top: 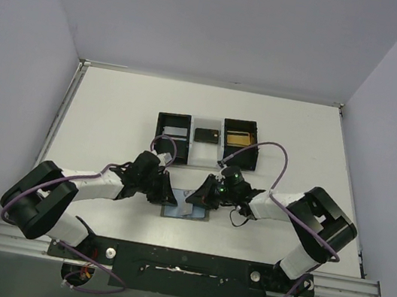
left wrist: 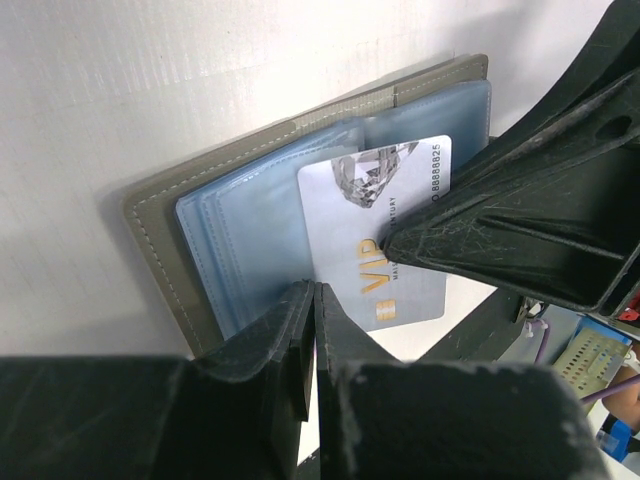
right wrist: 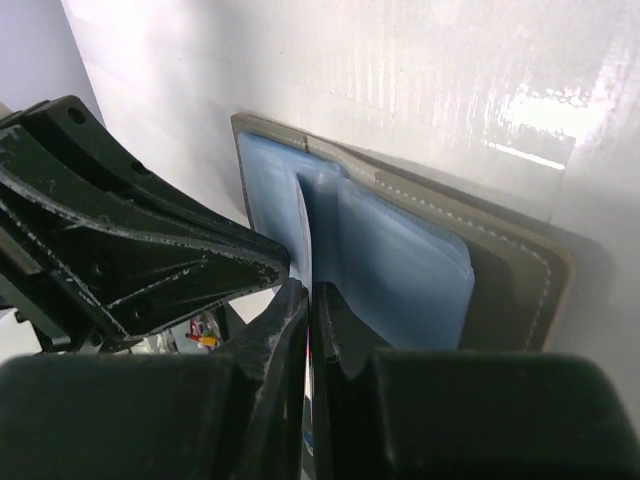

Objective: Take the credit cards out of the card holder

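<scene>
The robot's left gripper is in the way of the right gripper on its path to the compartment with the pale card (top: 173,134), so the left gripper should move left over the open table (top: 113,134) first.
The card holder (top: 186,213) lies open on the table between my arms, grey outside with grey-blue pocket panels (left wrist: 250,240). A silvery credit card (left wrist: 375,230) printed VIP is fully out of its pocket, held above the holder. My right gripper (right wrist: 309,288) is shut on this card's edge, which shows edge-on (right wrist: 305,235) between the jaws. Its fingers (left wrist: 520,230) lie over the card in the left wrist view. My left gripper (left wrist: 315,290) is shut, its tips at the holder's near edge on the blue panel. In the top view both grippers, left (top: 165,195) and right (top: 198,196), meet over the holder.
A three-compartment tray (top: 206,150), black at the sides and white in the middle, stands behind the holder. It has a pale card (top: 175,131) on the left, a dark item (top: 207,135) in the middle and a gold-coloured one (top: 238,137) on the right. Walls enclose the white table (top: 112,119).
</scene>
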